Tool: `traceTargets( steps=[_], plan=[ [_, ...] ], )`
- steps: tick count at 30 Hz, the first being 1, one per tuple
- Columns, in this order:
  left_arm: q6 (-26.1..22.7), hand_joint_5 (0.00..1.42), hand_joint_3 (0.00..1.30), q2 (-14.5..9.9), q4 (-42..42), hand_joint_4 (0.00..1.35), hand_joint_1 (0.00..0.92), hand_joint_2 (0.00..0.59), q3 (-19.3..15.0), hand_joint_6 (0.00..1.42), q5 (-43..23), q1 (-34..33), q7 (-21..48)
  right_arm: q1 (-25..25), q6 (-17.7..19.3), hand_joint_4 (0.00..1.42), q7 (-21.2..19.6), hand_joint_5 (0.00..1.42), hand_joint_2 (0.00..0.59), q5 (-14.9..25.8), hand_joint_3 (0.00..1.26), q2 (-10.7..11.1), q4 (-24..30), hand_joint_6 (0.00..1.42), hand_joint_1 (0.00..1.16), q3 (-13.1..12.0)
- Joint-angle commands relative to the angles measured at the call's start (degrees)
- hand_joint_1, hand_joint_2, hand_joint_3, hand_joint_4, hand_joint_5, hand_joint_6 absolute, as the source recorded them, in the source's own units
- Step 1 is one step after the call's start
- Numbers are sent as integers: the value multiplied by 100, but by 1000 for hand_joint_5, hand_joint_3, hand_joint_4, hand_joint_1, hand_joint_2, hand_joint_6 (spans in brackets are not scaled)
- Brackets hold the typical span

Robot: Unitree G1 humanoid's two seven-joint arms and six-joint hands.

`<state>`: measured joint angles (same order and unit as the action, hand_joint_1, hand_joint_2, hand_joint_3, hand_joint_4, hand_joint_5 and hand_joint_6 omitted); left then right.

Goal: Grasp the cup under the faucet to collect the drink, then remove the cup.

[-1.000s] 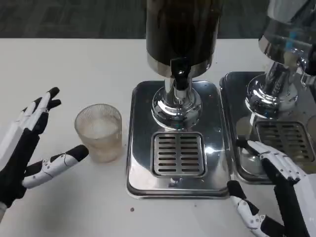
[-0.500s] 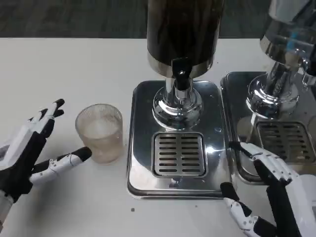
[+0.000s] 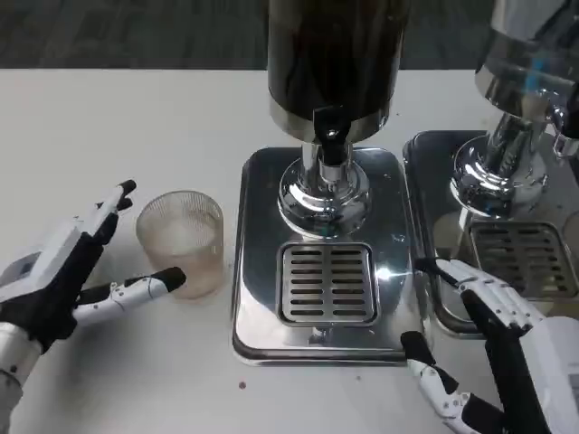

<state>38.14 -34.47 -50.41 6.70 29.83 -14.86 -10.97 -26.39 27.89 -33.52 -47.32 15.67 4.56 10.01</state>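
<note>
The dispenser's tank looks dark above the black faucet, so I expect the cup will catch a dark drink once I open the faucet.
A ribbed clear glass cup stands upright on the white table, left of the steel drip tray. The dispenser's black faucet hangs above the tray's grille, with nothing under it. My left hand lies open beside the cup on its left; the thumb tip reaches the cup's near lower wall and the fingers point toward its far side, apart from it. My right hand is open at the tray's front right corner, holding nothing.
A second dispenser with its own drip tray stands at the right, close behind my right hand. Bare white table stretches to the left and in front of the cup.
My left hand has moved right and forward, closing in on the cup until the thumb reaches its base. My right hand has shifted slightly left. The cup stays put.
</note>
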Motion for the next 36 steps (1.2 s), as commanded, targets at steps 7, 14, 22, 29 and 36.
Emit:
traceTargets(
  steps=[7, 14, 22, 29, 36],
  plan=[
    [258, 81, 0, 255, -739, 0, 126, 35, 279, 92, -69, -563, -47, 7, 12, 270, -125, 286, 397, 17, 295, -31, -88, 411, 411, 57],
    [380, 95, 9, 421, -1036, 0, 129, 39, 418, 98, -88, -772, -58, -80, -31, 271, -136, 288, 397, 4, 295, -53, -20, 420, 411, 77],
    [421, 139, 30, 574, -1299, 0, 151, 51, 483, 147, -118, -916, -9, -116, -40, 271, -92, 288, 397, 49, 295, -51, 19, 423, 411, 61],
    [570, 249, 112, 668, -1389, 100, 180, 81, 537, 269, -103, -906, -185, -112, -44, 282, -51, 299, 396, 102, 294, -37, 17, 424, 432, 49],
    [632, 500, 255, 719, -1486, 272, 187, 114, 635, 635, -119, -915, -318, -114, -43, 307, -22, 299, 396, 148, 303, -24, 44, 424, 441, 23]
  ],
)
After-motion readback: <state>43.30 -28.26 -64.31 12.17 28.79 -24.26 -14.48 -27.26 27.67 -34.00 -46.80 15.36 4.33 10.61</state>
